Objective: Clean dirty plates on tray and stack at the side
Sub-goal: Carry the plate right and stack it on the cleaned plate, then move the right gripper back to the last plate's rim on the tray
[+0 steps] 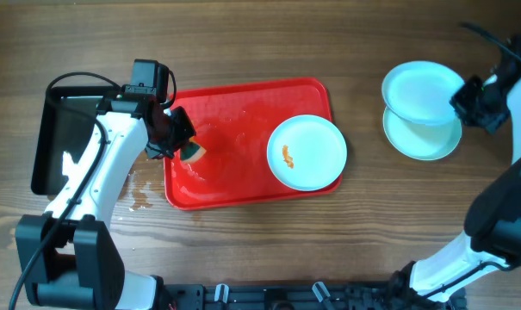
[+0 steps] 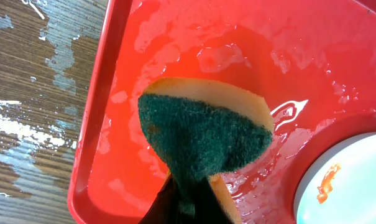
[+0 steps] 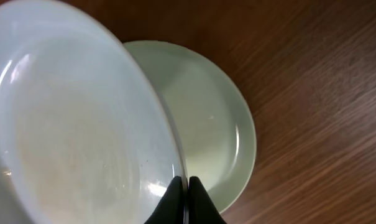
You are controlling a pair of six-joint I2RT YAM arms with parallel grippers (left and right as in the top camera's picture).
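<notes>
The clean plate [image 1: 420, 89] is facing up above the empty lower plate [image 1: 423, 142]. My right gripper should keep lowering it until it rests there, and then let go of the clean plate's rim.
The red tray [image 1: 243, 185] lies mid-table, wet inside. One plate [image 1: 316, 155] with an orange sauce smear sits at its right end; it also shows in the left wrist view [image 2: 349, 193]. My left gripper [image 1: 181, 145] is shut on a yellow and green sponge [image 2: 203, 134], held over the tray's left end [image 2: 113, 93]. My right gripper [image 1: 463, 96] is shut on the rim of a clean plate [image 1: 419, 90] and holds it tilted above another plate [image 1: 428, 139] lying on the table to the right of the tray. Both show in the right wrist view [image 3: 69, 124], [image 3: 212, 118].
A black rectangular pan [image 1: 58, 142] stands at the far left of the table. Water is spilled on the wood [image 1: 139, 194] beside the tray's left edge.
</notes>
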